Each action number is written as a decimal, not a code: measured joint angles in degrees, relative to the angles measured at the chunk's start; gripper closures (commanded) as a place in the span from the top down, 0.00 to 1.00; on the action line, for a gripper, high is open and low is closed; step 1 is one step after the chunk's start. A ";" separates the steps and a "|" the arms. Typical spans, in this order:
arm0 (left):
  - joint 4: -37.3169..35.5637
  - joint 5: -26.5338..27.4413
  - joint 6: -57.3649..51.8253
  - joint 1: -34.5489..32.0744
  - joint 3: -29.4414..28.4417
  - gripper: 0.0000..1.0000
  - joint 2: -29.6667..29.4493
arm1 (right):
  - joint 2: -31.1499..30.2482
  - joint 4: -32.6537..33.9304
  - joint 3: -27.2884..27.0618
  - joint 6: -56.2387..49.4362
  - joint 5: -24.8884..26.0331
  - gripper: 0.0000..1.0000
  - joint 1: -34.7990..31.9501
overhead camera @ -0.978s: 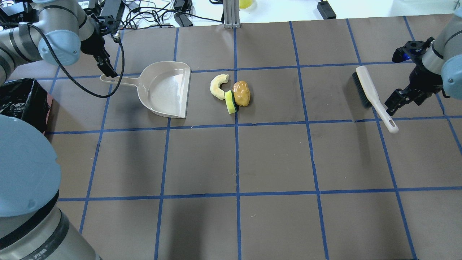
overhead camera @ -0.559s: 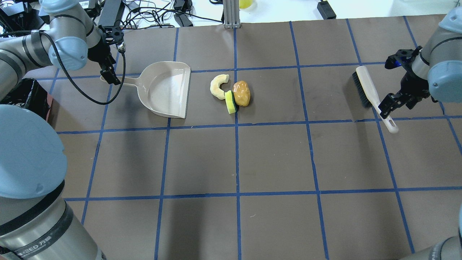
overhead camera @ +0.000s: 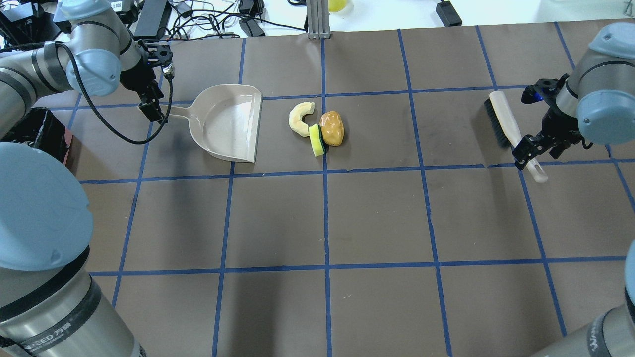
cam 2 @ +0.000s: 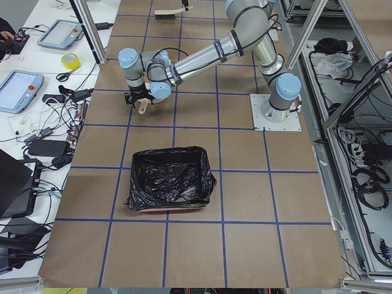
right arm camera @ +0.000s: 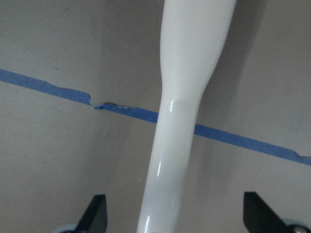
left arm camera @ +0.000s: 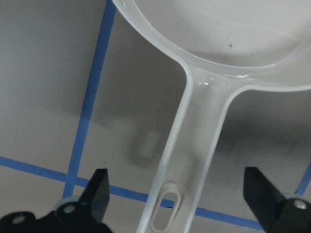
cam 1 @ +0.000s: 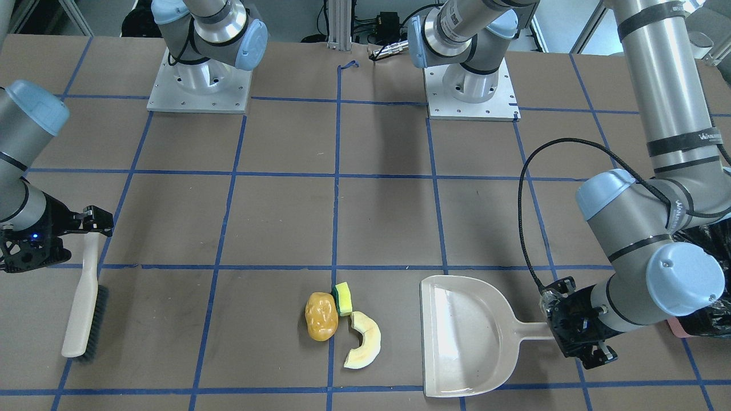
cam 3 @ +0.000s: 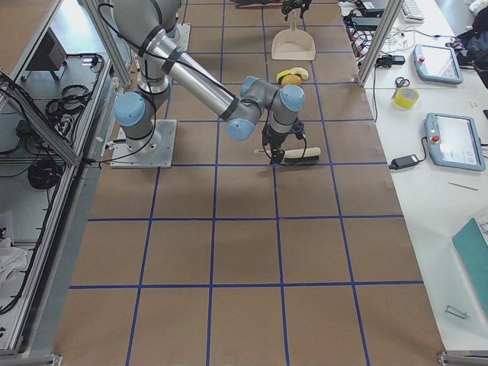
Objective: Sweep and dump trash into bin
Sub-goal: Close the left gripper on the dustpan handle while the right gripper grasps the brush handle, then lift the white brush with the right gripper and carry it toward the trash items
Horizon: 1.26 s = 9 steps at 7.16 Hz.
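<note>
My left gripper will turn the beige dustpan into line with its fingers when it closes on it, because the dustpan handle lies at a slant between them.
The trash lies together mid-table: an orange-brown potato-like lump, a yellow-and-green sponge and a pale crescent slice. A beige dustpan lies just left of them, its mouth facing them. My left gripper is open and straddles the dustpan handle, with a finger on each side. A white brush lies at the right. My right gripper is open and straddles the brush handle. The black-bagged bin stands at the robot's left end of the table.
The bin's edge shows behind my left arm in the overhead view. Cables and power bricks lie beyond the far table edge. A metal post stands at the back centre. The brown mat carries a blue tape grid.
My left gripper has moved down over the dustpan handle's end. My right gripper has moved down over the brush handle. Dustpan, brush and trash have not moved.
</note>
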<state>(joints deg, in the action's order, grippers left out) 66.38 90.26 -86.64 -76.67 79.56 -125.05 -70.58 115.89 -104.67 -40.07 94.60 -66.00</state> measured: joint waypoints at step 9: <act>-0.64 0.37 -2.54 -0.73 -0.78 0.01 -0.38 | 1.32 -0.04 0.39 1.36 0.04 0.55 -0.16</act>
<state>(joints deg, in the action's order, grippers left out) 65.74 90.64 -89.18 -77.40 78.78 -125.43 -69.26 115.86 -104.28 -38.71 94.64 -66.16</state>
